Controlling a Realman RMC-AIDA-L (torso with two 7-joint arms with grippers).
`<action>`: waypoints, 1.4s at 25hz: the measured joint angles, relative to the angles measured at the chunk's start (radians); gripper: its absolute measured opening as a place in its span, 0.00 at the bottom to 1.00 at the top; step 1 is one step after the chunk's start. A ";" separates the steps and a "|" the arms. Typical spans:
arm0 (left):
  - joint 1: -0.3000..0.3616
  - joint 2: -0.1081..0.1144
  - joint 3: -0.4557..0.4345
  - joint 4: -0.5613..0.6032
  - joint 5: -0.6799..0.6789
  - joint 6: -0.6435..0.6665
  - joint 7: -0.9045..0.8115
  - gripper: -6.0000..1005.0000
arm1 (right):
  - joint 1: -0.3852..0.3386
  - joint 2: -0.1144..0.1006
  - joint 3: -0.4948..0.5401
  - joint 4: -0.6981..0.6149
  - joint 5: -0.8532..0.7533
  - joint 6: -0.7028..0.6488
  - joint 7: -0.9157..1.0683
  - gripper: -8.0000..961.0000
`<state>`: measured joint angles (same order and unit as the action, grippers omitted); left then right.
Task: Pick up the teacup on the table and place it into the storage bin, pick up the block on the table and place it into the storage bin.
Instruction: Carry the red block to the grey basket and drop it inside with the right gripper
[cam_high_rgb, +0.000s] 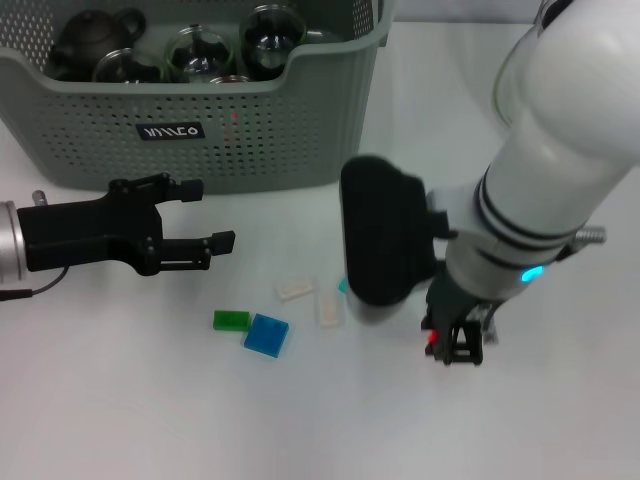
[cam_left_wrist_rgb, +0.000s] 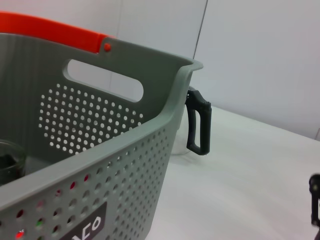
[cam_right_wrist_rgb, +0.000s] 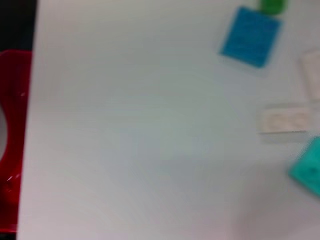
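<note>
My right gripper should keep carrying the red block (cam_high_rgb: 432, 338) in its fingers, as the storage bin's top is open, until the block hangs over the glass cups (cam_high_rgb: 240, 48).
The storage bin (cam_high_rgb: 250, 140) stands at the back left, with a dark teapot (cam_high_rgb: 95, 40) and several glass cups (cam_high_rgb: 200, 50) inside. No teacup shows on the table. Small blocks lie in front of the bin: green (cam_high_rgb: 231, 320), blue (cam_high_rgb: 266, 334), two white ones (cam_high_rgb: 296, 289) (cam_high_rgb: 329, 308) and a teal one (cam_high_rgb: 343, 286) half hidden. My left gripper (cam_high_rgb: 205, 213) hovers open and empty left of the blocks, just in front of the bin. My right gripper (cam_high_rgb: 439, 335) hangs over the right end of the blocks. The right wrist view shows the blue (cam_right_wrist_rgb: 250, 36), white (cam_right_wrist_rgb: 286, 120) and teal (cam_right_wrist_rgb: 307, 167) blocks.
Beyond the storage bin's wall (cam_left_wrist_rgb: 100, 165), a glass jug with a black handle (cam_left_wrist_rgb: 198, 122) stands on the table. An orange-red bar (cam_left_wrist_rgb: 50, 30) runs along the bin's far rim. A red object (cam_right_wrist_rgb: 12, 140) is held in my right gripper in the right wrist view.
</note>
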<state>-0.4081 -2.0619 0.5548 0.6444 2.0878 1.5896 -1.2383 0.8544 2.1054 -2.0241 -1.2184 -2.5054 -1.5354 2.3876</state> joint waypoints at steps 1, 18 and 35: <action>0.000 0.001 0.000 0.000 0.000 -0.001 0.000 0.87 | 0.001 0.000 0.020 -0.015 -0.013 -0.020 0.001 0.24; 0.038 0.013 -0.001 0.000 0.007 -0.015 0.007 0.87 | 0.177 0.001 0.480 -0.101 0.046 -0.075 -0.138 0.30; 0.032 0.014 0.001 0.000 0.008 -0.014 0.000 0.87 | 0.348 -0.002 0.637 0.276 0.266 0.507 -0.289 0.36</action>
<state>-0.3756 -2.0479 0.5553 0.6443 2.0960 1.5760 -1.2381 1.2021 2.1031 -1.3876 -0.9425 -2.2398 -1.0281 2.0983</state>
